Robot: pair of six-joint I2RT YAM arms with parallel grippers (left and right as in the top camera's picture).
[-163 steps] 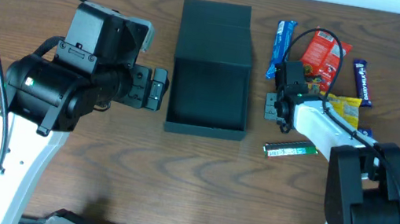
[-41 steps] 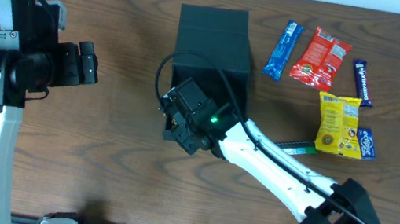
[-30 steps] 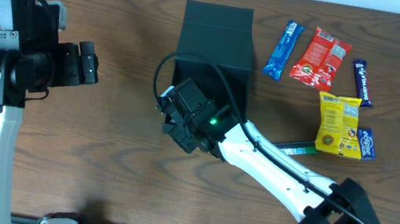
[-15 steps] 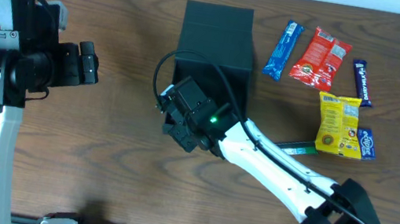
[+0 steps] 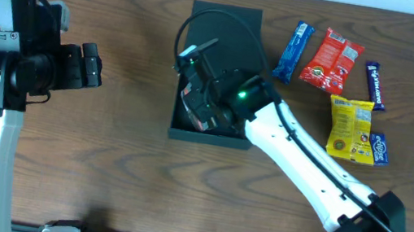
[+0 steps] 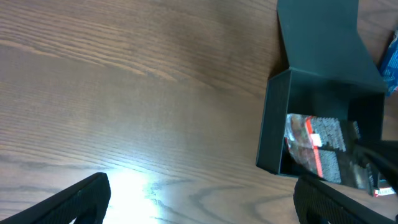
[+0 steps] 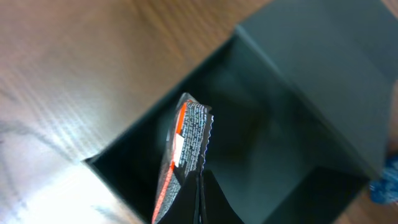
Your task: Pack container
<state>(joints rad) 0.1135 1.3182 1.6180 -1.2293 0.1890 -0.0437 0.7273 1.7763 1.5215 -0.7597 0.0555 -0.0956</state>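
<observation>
Next, I turn the grey and red snack packet (image 5: 196, 113) square with my right gripper and lower it by the container's near side (image 5: 209, 139), because the packet is hanging crooked to the container's sides.
The container (image 5: 212, 138) is a dark teal-green box lying open in the middle of the table, its flap lid (image 5: 225, 20) folded back. My right gripper (image 5: 209, 104) is over the open box, shut on a grey and red snack packet (image 5: 193, 107) that hangs inside the opening. In the right wrist view the packet (image 7: 186, 146) stands edge-on between the closed fingers (image 7: 214, 202), with the box's inner wall (image 7: 280, 124) behind it. The left wrist view shows the box (image 6: 273, 124) and the packet (image 6: 314, 149). My left gripper (image 5: 93, 66) is open and empty, far left of the box.
Loose snacks lie right of the box: a blue bar (image 5: 295, 40), a red packet (image 5: 332, 59), a dark blue bar (image 5: 374, 83), a yellow packet (image 5: 350, 127) and a small blue packet (image 5: 380, 148). The right arm stretches diagonally from the front right.
My right gripper has moved from the snacks right of the box up and over the opening, bringing the packet into the box. The left arm has moved further left.
</observation>
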